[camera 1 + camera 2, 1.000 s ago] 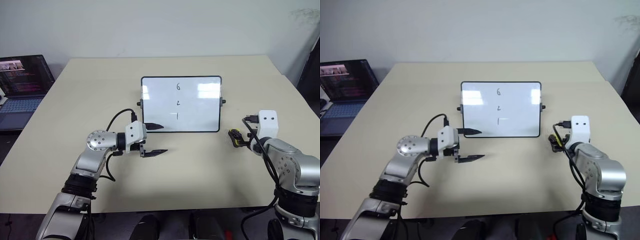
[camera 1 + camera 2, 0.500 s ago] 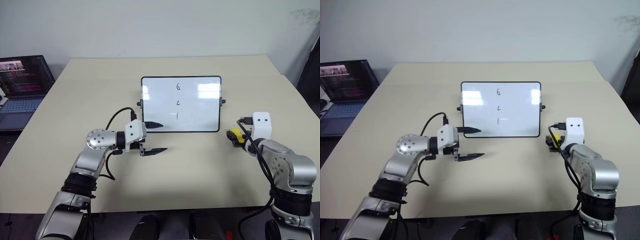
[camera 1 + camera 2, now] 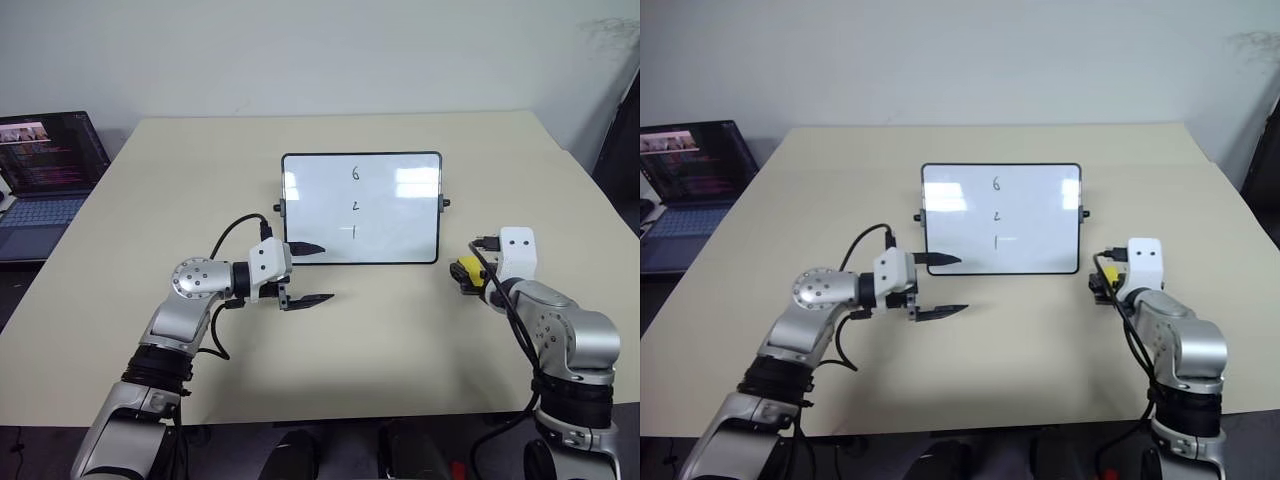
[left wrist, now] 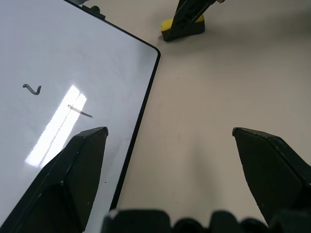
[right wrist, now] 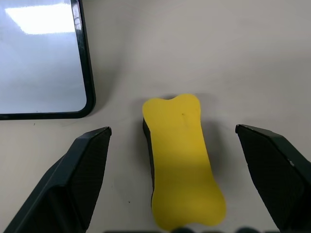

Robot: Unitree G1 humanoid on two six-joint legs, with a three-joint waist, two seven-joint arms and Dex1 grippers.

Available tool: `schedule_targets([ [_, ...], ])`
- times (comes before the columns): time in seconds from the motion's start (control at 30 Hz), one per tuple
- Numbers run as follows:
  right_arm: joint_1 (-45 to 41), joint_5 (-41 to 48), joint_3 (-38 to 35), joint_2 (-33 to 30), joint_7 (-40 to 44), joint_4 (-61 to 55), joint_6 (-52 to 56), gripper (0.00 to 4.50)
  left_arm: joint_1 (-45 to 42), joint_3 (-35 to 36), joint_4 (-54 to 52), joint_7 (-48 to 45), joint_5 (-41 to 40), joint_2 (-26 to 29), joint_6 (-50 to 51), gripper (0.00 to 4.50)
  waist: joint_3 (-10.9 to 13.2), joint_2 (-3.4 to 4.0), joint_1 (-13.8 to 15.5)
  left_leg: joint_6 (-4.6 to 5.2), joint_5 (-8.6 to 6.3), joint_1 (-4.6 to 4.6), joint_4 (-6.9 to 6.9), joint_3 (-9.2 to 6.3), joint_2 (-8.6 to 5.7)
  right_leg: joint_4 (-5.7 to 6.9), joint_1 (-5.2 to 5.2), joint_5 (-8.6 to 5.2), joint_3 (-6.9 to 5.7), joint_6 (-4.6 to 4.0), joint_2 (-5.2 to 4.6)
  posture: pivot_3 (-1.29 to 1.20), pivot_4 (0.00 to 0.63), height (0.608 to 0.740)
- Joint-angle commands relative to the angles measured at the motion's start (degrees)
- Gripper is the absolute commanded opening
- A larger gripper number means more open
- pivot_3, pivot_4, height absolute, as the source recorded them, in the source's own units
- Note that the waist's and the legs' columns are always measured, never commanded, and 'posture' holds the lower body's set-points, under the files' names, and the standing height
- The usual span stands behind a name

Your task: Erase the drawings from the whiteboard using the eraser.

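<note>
The whiteboard [image 3: 361, 208] will stay in place when my right gripper rubs the eraser across it, because it rests on the table and its smooth, shiny surface lets the eraser slide.
The whiteboard [image 3: 400, 215] lies in the middle of the table. The drawings [image 3: 355, 205] form a short column of thin black marks on it. The yellow eraser [image 5: 182, 155] lies flat on the table just right of the board's near right corner, also seen as the eraser [image 3: 466, 268]. My right gripper [image 5: 172, 128] hangs open over the eraser with one finger on each side, not touching it. My left gripper [image 3: 325, 273] is open at the board's near left corner, pointing right. Its far finger lies over the board's edge and its near finger is over bare table.
An open laptop [image 3: 45, 170] sits off the table's far left corner. The beige table [image 3: 400, 340] extends around the board. The table's right edge [image 3: 600, 200] runs close to my right arm.
My right arm has drawn in slightly toward the board, and its gripper stays over the eraser. The left arm and the board have not moved.
</note>
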Motion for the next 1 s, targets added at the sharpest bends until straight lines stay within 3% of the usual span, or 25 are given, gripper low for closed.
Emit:
schedule_targets([
  [0.03, -1.4, -0.3, -0.1, 0.1, -0.2, -0.3, -1.8, 4.48, -0.7, 1.3, -1.5, 0.6, 0.0, 0.9, -1.2, 4.50, 0.0, 0.00, 0.0, 0.00, 0.00, 0.00, 0.00, 0.00, 0.00, 0.00, 0.00, 0.00, 0.00, 0.00, 0.00, 0.00, 0.150, 0.740],
  [0.63, -2.0, -0.4, 0.8, -0.2, 0.2, 1.9, -3.8, 4.48, -0.9, 1.1, -1.9, 1.3, 0.0, 0.9, -1.3, 4.50, 0.0, 0.00, 0.0, 0.00, 0.00, 0.01, 0.00, 0.01, 0.00, 0.01, 0.00, 0.00, 0.01, 0.00, 0.00, 0.00, 0.150, 0.740],
  [0.73, -2.0, -0.4, 0.7, -0.2, 0.2, 2.0, -3.8, 3.93, -1.1, 1.1, -2.0, 1.3, 0.0, 0.9, -1.3, 4.50, 0.0, 0.00, 0.0, 0.00, 0.00, 0.01, 0.00, 0.01, 0.00, 0.02, 0.00, 0.00, 0.01, 0.00, 0.00, 0.00, 0.150, 0.740],
  [1.0, -2.5, -0.2, 0.1, 0.1, -0.1, 2.5, -3.6, 1.06, -1.7, 1.1, -1.4, 1.3, 0.1, 0.8, -1.7, 4.50, 0.0, 0.00, 0.0, 0.00, 0.00, 0.01, 0.00, 0.02, 0.00, 0.02, 0.00, 0.00, 0.01, 0.00, 0.00, 0.00, 0.150, 0.740],
])
